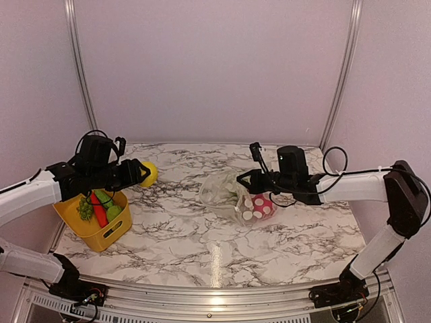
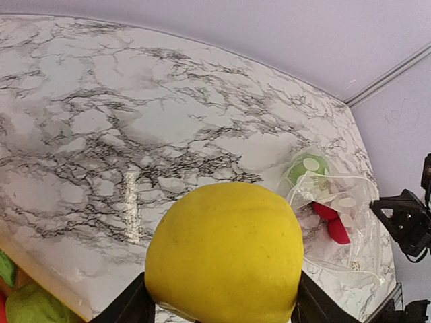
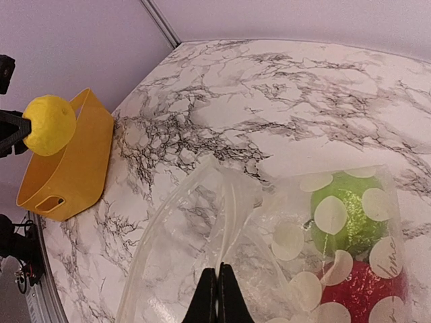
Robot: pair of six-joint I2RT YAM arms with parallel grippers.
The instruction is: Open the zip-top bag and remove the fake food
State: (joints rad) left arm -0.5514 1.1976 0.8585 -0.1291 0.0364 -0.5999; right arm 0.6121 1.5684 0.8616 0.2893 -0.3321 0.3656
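I should carry on with my left gripper to the free bottom of the basket (image 1: pixel 84 227) beside the red toy and let go of the yellow lemon (image 1: pixel 151 174) there, because the lemon is higher than the basket's rim.
The clear polka-dot zip-top bag (image 1: pixel 232 195) lies mid-table, its mouth open to the left. A green fruit (image 3: pixel 347 212) and a red one (image 3: pixel 360 289) are still inside. My right gripper (image 3: pixel 217 268) is shut on the bag's upper rim; it also shows in the top view (image 1: pixel 244 177). My left gripper (image 1: pixel 139 173) is shut on a yellow lemon (image 2: pixel 225 252), held above the table next to the yellow basket (image 1: pixel 74 222). The basket holds a red toy (image 1: pixel 99 212) and green toys (image 1: pixel 111 210).
The marble table (image 1: pixel 202 242) is walled by purple panels at the back and sides. The yellow basket (image 3: pixel 71 168) stands at the table's left edge. An aluminium rail (image 1: pixel 215 296) runs along the near edge.
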